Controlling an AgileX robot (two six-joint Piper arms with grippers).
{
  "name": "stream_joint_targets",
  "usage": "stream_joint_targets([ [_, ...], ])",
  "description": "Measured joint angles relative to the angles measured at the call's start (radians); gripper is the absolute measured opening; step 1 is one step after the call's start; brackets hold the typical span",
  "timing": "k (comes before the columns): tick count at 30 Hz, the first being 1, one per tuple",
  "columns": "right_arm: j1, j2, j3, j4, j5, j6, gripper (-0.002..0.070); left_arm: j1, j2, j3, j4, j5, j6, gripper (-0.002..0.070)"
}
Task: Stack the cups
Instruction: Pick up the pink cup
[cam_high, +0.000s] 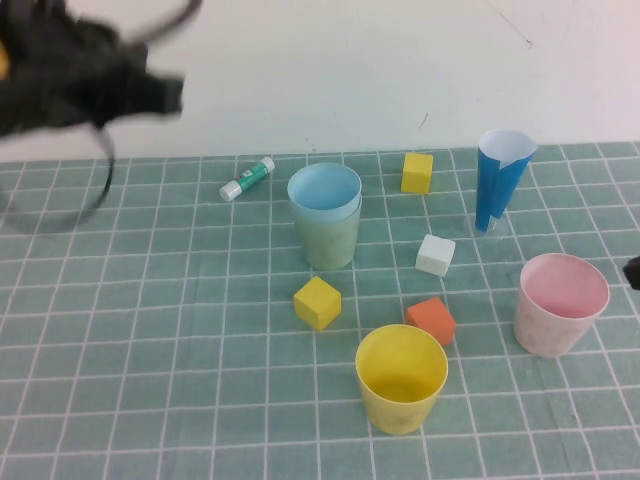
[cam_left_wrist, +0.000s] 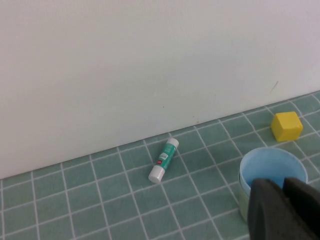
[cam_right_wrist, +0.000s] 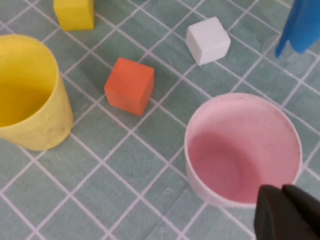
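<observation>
The pink cup (cam_high: 561, 305) gets narrower toward its base (cam_high: 545, 345), so I expect it to go down into the yellow cup almost to its rim when I lower it.
A light blue cup (cam_high: 324, 188) sits nested inside a pale green cup (cam_high: 328, 240) at the table's middle back. A yellow cup (cam_high: 400, 378) stands upright at the front middle. A pale pink cup (cam_high: 560, 303) stands upright at the right. My left gripper (cam_high: 165, 95) is raised at the far left, well away from the cups; its wrist view shows the fingers (cam_left_wrist: 267, 210) together and empty. My right gripper (cam_high: 632, 272) is at the right edge beside the pink cup (cam_right_wrist: 242, 150), its fingers (cam_right_wrist: 280, 215) together and empty.
A tall dark blue cone cup (cam_high: 500, 175) stands at the back right. Yellow cubes (cam_high: 417, 172) (cam_high: 318, 302), a white cube (cam_high: 435, 255) and an orange cube (cam_high: 432, 320) lie between the cups. A glue stick (cam_high: 247, 178) lies by the wall.
</observation>
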Motion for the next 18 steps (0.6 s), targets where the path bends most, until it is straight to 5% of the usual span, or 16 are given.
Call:
stream_joint_targets([
  [12, 0.000, 0.258, -0.234, -0.044, 0.181, -0.018, 0.0016, 0.000, -0.354, 0.546, 0.110, -0.287, 0.006, 0.0029],
  [18, 0.000, 0.329, -0.280, -0.068, 0.175, -0.032, 0.0265, 0.000, -0.455, 0.689, 0.158, -0.381, 0.006, 0.0029],
])
